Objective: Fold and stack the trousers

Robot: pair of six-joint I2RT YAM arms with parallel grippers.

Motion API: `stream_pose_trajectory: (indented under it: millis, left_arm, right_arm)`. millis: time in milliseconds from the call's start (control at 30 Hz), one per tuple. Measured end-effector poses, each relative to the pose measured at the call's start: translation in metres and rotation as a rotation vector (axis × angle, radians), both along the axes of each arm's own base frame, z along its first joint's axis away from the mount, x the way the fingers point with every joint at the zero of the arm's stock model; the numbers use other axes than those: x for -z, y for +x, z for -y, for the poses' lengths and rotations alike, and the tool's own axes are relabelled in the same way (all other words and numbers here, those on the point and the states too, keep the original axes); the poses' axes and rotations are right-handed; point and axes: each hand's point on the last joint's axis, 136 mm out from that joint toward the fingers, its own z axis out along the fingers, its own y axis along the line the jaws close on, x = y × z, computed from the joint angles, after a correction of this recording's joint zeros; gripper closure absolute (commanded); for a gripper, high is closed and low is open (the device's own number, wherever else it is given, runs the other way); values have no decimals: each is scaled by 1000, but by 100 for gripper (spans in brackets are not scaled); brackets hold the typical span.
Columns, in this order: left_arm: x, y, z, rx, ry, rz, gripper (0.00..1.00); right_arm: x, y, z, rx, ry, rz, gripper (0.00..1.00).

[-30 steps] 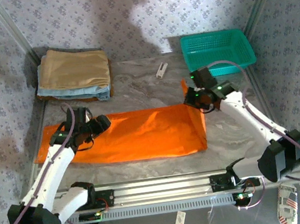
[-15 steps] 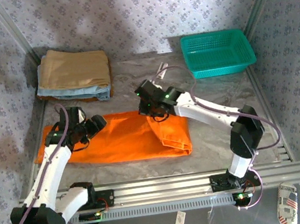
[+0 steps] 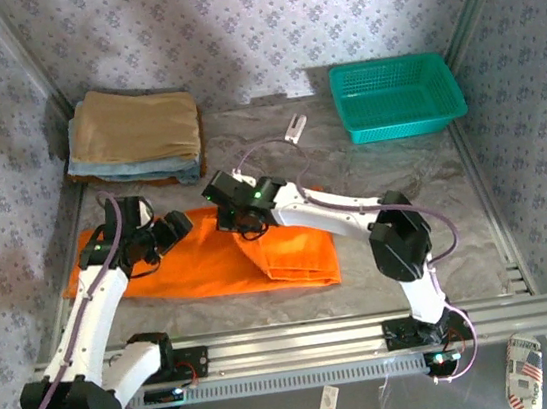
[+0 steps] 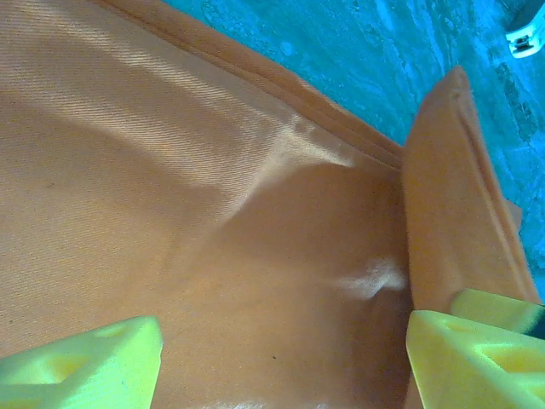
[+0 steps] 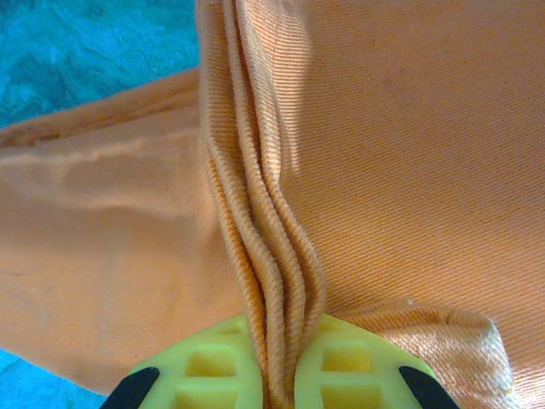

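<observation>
The flap's hem (image 3: 250, 255) runs at a slant from my right gripper toward the hem's loose near corner, so next my left gripper straightens the hem's near corner (image 3: 270, 279) smoothly and presses it flat.
The bright orange trousers (image 3: 201, 264) lie along the near side of the table, their right end doubled over into a thicker flap (image 3: 305, 251). My right gripper (image 3: 238, 219) reaches across to the middle and is shut on the flap's edge. In the right wrist view several layers of the trousers' hem (image 5: 272, 256) are pinched between the fingers of that gripper (image 5: 285, 379). My left gripper (image 3: 174, 228) sits over the left half of the trousers (image 4: 170, 170), open, its fingertips (image 4: 85, 362) wide apart above flat cloth. The raised flap (image 4: 451, 196) stands beside its right finger.
A stack of tan and light blue folded cloth (image 3: 133, 132) sits at the back left. The teal basket (image 3: 398, 97) stands at the back right, with a small white object (image 3: 295, 127) between them. A metal rail (image 3: 292, 343) runs along the front edge.
My right gripper has swept from the table's right side to the middle, dragging the trousers' right end leftward over the rest. The left arm has barely shifted.
</observation>
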Motion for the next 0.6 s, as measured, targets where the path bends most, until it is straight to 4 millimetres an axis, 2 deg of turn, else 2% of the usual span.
stream_pose_trajectory:
  millis: [33,100,133,233,333,400,500,600]
  left_arm:
    - [0,0,-1,-4,0,-2,24]
    - [1,0,-3,-8,-1,-5,21]
    - [1,0,-4,-14,0,-6,21]
    - [-1,-1,-9,-27,2,-8,20]
    - [-8,-2,-11,-32,0,8,20]
    - [-13,-2,-9,-29,-8,23,23]
    - [-14,-3,-4,-10,-18,23,30]
    - [-11,-6,17,64,-11,18,36]
  right_arm:
    - [4,-2,-4,-5,-4,-7,91]
    - [12,-2,-12,-7,-6,-27,55]
    - [16,-4,-17,-20,0,-39,48]
    - [19,-10,-31,-65,29,-73,36]
    - [10,-15,-32,-108,39,-72,33]
    - [-2,-18,-25,-129,47,-55,33]
    - [-28,-21,8,-130,49,-11,38]
    - [-51,-13,64,-74,52,35,43]
